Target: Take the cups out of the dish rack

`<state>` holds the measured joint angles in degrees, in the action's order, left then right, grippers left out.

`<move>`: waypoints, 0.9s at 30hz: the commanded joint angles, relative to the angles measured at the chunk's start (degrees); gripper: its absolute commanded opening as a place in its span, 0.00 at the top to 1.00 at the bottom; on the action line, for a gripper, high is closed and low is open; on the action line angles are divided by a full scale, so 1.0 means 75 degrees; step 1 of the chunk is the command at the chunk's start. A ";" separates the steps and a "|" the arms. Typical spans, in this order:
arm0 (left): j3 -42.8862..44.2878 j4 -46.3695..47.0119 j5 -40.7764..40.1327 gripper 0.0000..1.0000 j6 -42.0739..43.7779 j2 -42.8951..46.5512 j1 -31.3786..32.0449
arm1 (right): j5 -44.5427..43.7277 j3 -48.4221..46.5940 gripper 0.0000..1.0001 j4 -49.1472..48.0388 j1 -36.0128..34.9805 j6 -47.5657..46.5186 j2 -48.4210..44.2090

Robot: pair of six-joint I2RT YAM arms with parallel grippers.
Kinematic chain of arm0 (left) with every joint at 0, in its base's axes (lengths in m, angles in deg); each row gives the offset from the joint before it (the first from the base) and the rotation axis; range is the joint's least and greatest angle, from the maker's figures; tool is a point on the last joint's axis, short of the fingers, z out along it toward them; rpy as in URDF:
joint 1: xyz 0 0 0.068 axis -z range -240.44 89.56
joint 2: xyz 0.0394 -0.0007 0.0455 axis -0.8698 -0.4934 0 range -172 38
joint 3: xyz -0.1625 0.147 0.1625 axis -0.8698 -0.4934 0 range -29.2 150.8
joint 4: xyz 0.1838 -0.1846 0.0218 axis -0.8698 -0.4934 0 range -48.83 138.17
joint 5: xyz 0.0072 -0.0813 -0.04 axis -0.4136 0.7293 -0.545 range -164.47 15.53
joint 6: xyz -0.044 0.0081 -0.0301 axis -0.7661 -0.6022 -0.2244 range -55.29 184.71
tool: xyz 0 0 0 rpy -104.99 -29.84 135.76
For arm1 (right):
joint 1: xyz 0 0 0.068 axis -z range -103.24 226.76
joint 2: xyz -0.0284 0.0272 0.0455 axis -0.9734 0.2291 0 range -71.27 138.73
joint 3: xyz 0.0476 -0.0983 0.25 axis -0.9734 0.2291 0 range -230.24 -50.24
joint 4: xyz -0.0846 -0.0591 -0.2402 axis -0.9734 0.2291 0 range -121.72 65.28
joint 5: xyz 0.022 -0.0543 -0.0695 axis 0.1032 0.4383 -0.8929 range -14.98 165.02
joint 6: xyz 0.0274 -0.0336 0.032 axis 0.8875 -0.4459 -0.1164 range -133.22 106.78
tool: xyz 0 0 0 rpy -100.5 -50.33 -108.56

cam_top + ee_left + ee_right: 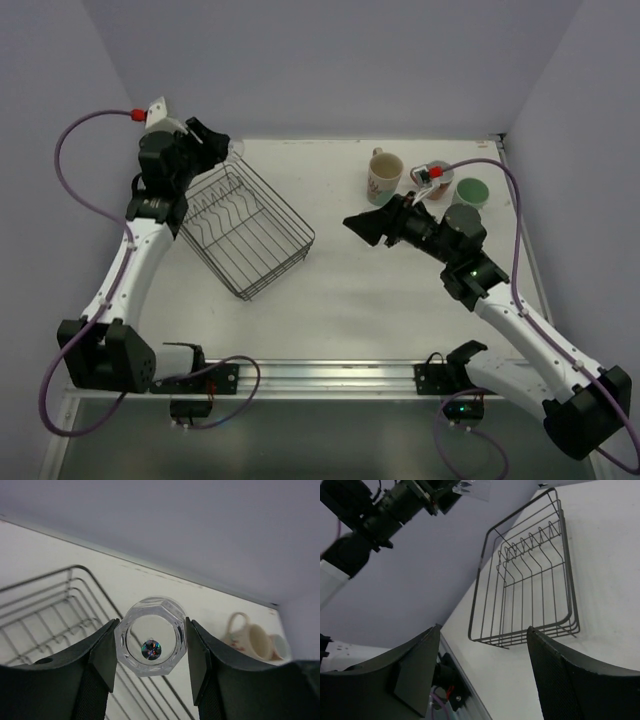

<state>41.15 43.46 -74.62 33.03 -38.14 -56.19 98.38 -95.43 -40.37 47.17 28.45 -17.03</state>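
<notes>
My left gripper is holding the clear glass (151,636) by its base, far from the mugs. Next, my right gripper takes the glass's rim (238,149) and stands the glass near the mugs.
My left gripper (226,144) is shut on a clear glass (238,148) and holds it in the air just past the far corner of the black wire dish rack (245,228). The left wrist view shows the glass (151,641) base-on, pinched between both pads of the gripper (152,656). The rack holds no cups. A cream patterned mug (384,177), a salmon-pink mug (434,180) and a pale green cup (471,191) stand on the table at the far right. My right gripper (362,226) is open and empty, to the right of the rack. The dark brown mug and the second glass are out of view.
The rack sits at an angle on the left half of the white table (350,290). The right wrist view shows the rack (530,580) ahead of the open gripper (482,672), and the left arm (380,505) above. Purple walls close three sides.
</notes>
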 commanded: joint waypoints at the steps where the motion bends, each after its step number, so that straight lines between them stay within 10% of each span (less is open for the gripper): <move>1: -0.1242 0.1338 0.2812 0.78 -0.2074 0.0879 0.0206 | 0.0531 0.0480 0.27 -0.1867 -0.0051 0.1111 -0.0212; 10: -0.2945 0.4327 0.4015 0.80 -0.4784 0.1738 0.2315 | 0.0683 0.0752 0.25 -0.3066 -0.0122 0.1405 0.0010; 27: -0.2864 0.4788 0.3745 0.80 -0.4846 0.1270 0.3816 | 0.0999 0.0599 0.48 -0.3370 -0.0169 0.1463 0.0420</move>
<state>18.44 74.76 -47.21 -2.29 -27.97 -28.78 104.43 -89.49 -62.29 46.28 39.07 -14.30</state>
